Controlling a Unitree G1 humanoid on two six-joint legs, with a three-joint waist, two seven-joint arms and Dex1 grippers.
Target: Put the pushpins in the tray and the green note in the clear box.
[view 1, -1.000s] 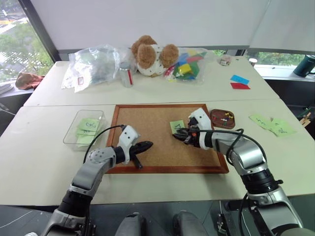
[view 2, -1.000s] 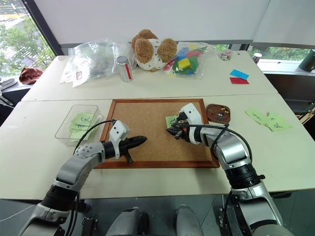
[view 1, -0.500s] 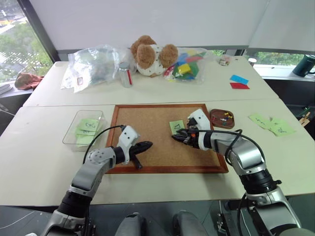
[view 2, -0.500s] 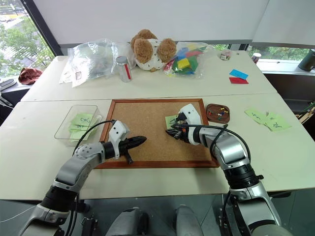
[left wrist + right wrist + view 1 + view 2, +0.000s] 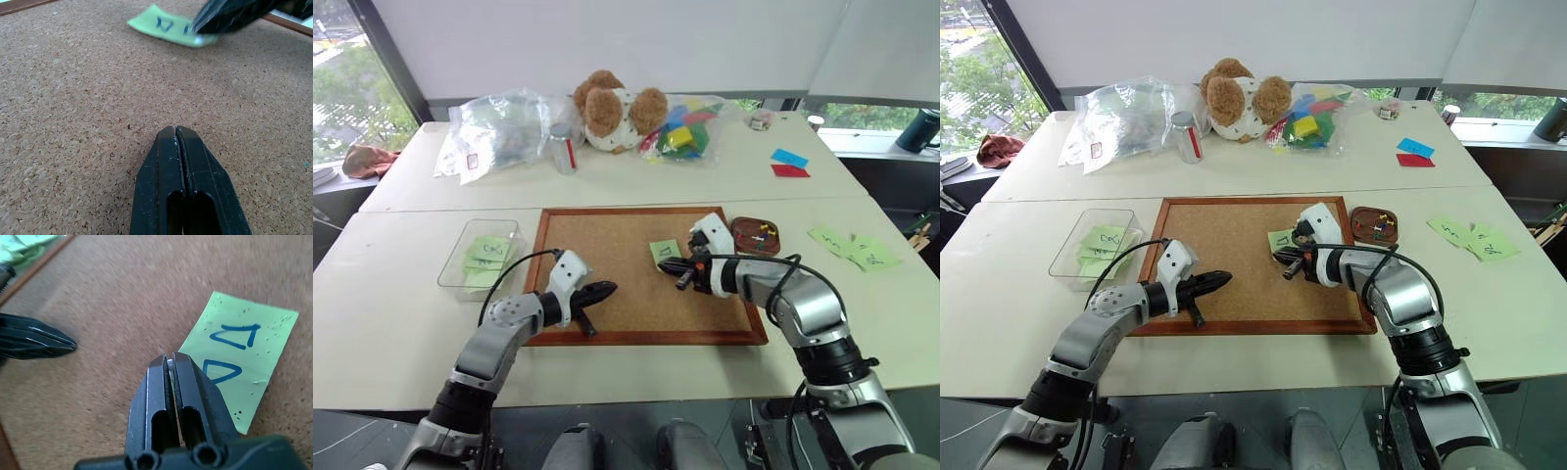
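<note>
The green note is stuck on the pushpin in my right gripper. My left gripper should first grab the green note and pull it off the pushpin.
The green note with two dark triangles lies flat on the cork board, with no pin standing in it. Just above its near edge my right gripper is shut, with a small pale pushpin pinched between the tips. My left gripper is shut and empty, low over the board's left part. The small reddish-brown tray sits right of the board with several coloured pushpins in it. The clear box, left of the board, holds pale green notes.
At the back of the table are a plush bear, a large clear plastic bag, a jar and a bag of coloured blocks. Blue and red slips and pale green notes lie to the right.
My right gripper has shut at the note's near edge and lifted a little off the board. The note stays flat. The left arm has not moved.
</note>
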